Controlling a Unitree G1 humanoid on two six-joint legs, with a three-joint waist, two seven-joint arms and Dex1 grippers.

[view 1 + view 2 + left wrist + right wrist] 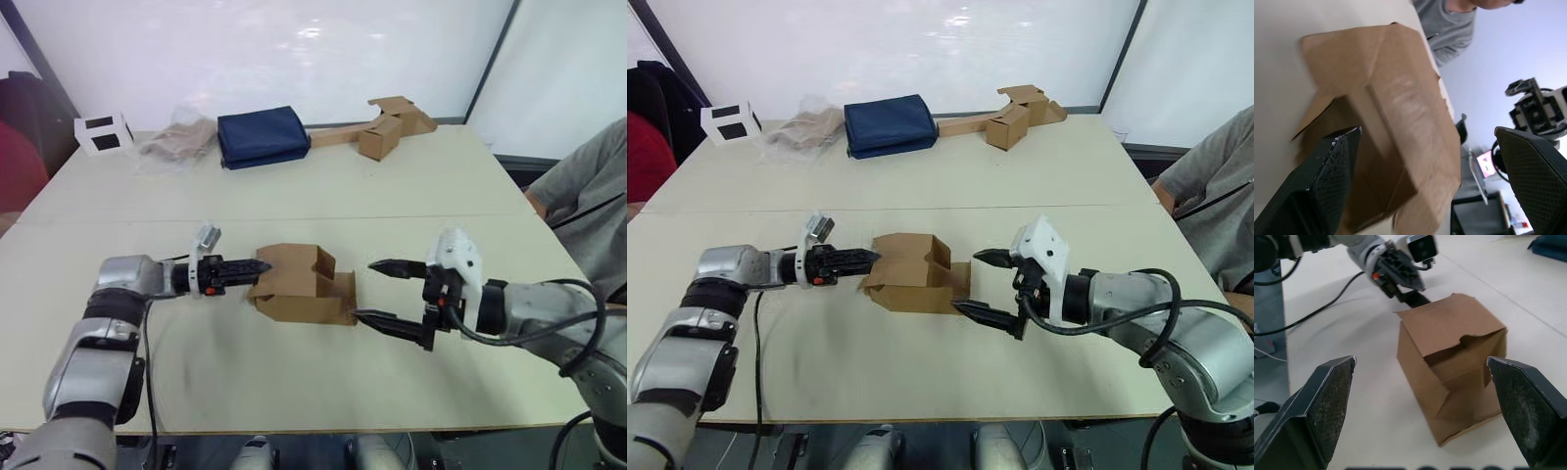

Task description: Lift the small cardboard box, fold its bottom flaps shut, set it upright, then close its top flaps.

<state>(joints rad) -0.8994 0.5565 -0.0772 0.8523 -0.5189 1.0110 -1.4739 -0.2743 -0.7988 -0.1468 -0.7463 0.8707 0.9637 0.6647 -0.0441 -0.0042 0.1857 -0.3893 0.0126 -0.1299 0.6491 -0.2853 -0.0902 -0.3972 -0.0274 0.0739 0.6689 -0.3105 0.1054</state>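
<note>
My gripper will lift the small cardboard box by its upper side, and the box should keep its square shape because its sides stand apart around the box's open end.
The small cardboard box lies on its side on the table between my two grippers. The flaps on the end facing my right gripper are partly folded in, while one flap lies out low along the table. My left gripper is open, and its tips are at the box's left side. My right gripper is open just right of the box. Its lower finger is close to the box's bottom right corner.
At the table's far side lie a white-and-black small box, a crumpled beige wrap, a folded navy cloth and a heap of cardboard pieces with a long strip. A person in grey sits at the right edge.
</note>
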